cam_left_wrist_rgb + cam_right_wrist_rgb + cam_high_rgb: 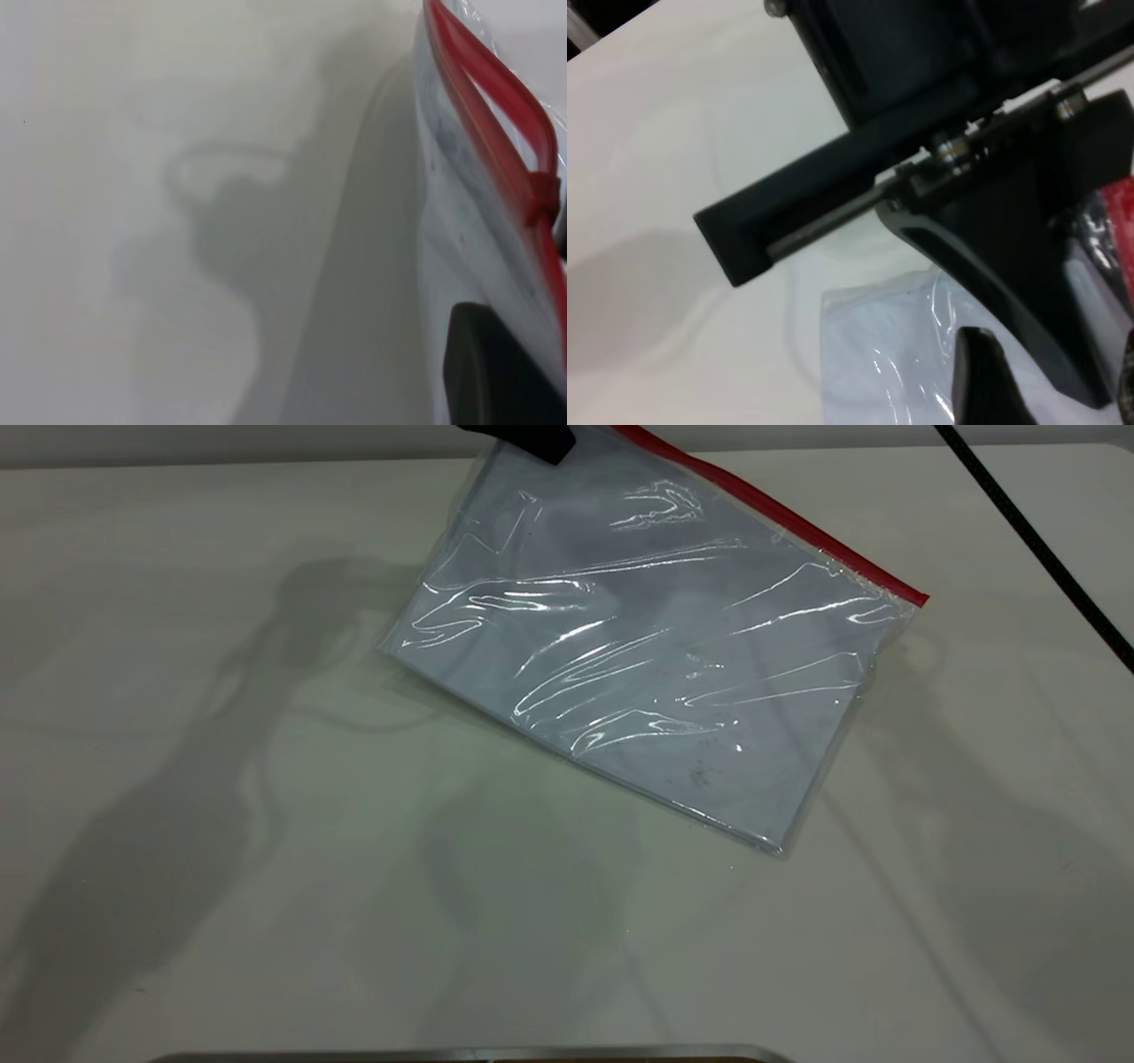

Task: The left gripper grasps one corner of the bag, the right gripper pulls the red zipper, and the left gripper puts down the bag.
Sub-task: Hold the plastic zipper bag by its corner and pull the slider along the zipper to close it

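Note:
My left gripper's fingertip (1088,391) is in the opening of my right gripper, so next my right gripper moves back clear of it and closes on the red slider (542,197) before it pulls.
The bag (656,655), a clear pouch with a pale blue-white sheet inside, hangs tilted above the table. Its lower edge is near the tabletop. The red zipper (780,514) runs along its upper long edge. My left gripper (532,438) is shut on the bag's top corner at the picture's top edge. In the left wrist view its dark fingertip (496,372) presses on the bag. The red slider tab (542,199) sits close by, and the two red strips (496,97) stand apart beyond it. My right gripper (1054,394) is open close beside the left gripper's body (1010,204), over the bag (886,372). It is out of the exterior view.
The white table (221,824) lies under the bag with arm shadows on it. A black cable (1028,531) crosses the upper right. A grey metal edge (469,1056) lines the near side.

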